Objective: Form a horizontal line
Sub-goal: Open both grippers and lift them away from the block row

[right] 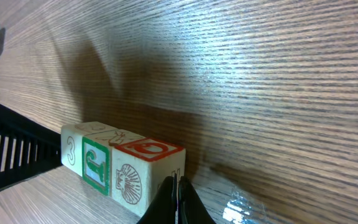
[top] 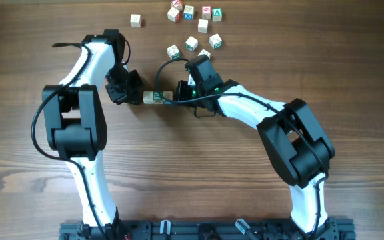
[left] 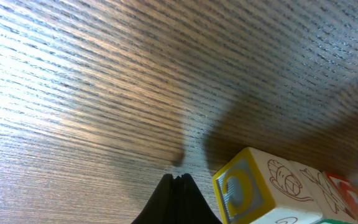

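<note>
The robot's right gripper should continue to hold its fingers closed and to back away from the end cube (top: 168, 97) until it is well clear, since the cubes sit flush in a straight row (top: 157, 98).
The horizontal line (top: 157, 98) is a short row of three pale wooden letter cubes lying side by side on the table, between my two grippers. In the right wrist view the row (right: 120, 163) shows a green-framed letter on the middle cube and a red mark on top of the nearest one. My right gripper (right: 178, 182) is shut, its tips against that nearest cube's end. In the left wrist view the row (left: 278, 186) starts with a yellow-framed face. My left gripper (left: 178, 178) is shut and empty, just left of it. From overhead, the left gripper (top: 137, 96) and the right gripper (top: 177, 97) flank the row.
Several loose letter cubes lie scattered at the far side of the wooden table (top: 199, 187), among them one (top: 135, 21) alone at the left, a cluster (top: 189, 11) at the top edge and a few close behind the right arm.
</note>
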Motion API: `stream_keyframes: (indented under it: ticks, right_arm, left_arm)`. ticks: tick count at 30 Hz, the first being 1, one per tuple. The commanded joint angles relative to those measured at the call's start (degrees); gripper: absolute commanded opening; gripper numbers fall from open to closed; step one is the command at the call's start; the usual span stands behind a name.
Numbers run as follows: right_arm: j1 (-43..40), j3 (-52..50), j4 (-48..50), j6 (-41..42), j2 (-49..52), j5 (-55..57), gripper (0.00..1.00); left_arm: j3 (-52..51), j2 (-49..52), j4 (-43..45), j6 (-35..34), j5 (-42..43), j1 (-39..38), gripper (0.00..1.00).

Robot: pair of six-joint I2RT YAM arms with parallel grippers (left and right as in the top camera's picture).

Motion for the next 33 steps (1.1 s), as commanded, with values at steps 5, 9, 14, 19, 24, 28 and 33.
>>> stream_keyframes:
  ticks: [5,9,14,19,24,28,33]
  right_arm:
    - [-1.03,-0.52,-6.86,-1.22,-1.03,10.27,0.05]
    - [-2.64,-0.52,-13.05,-1.33,-7.30,20.92,0.05]
    - [-4.07,-0.52,-20.37,-4.72,-19.37,35.39,0.04]
    - [-4.81,-0.52,-32.76,-5.84,-37.70,50.27,0.04]
    - [-4.81,-0.52,-41.68,-5.70,-51.30,52.68,0.05]
    - [-4.79,-0.52,-48.87,-5.57,-61.88,52.70,0.05]
    - [-4.79,-0.52,-53.62,-5.68,-72.65,53.48,0.04]
  left_arm:
    - [-0.22,0.70,-1.55,0.66,-2.71,0.79,0.04]
    - [-0.22,-2.08,-3.67,0.66,-3.82,2.40,0.04]
    - [-0.22,-11.43,-4.68,0.68,-3.91,3.87,0.04]
    - [-0.24,-30.51,-6.14,0.66,-6.43,1.27,0.04]
    - [-0.26,-47.10,-7.37,0.61,-11.04,-5.35,0.04]
    - [-1.42,-58.69,-9.53,-1.51,-17.49,-12.28,0.04]
    - [-9.57,-71.19,-9.11,-3.30,-18.97,-18.08,0.04]
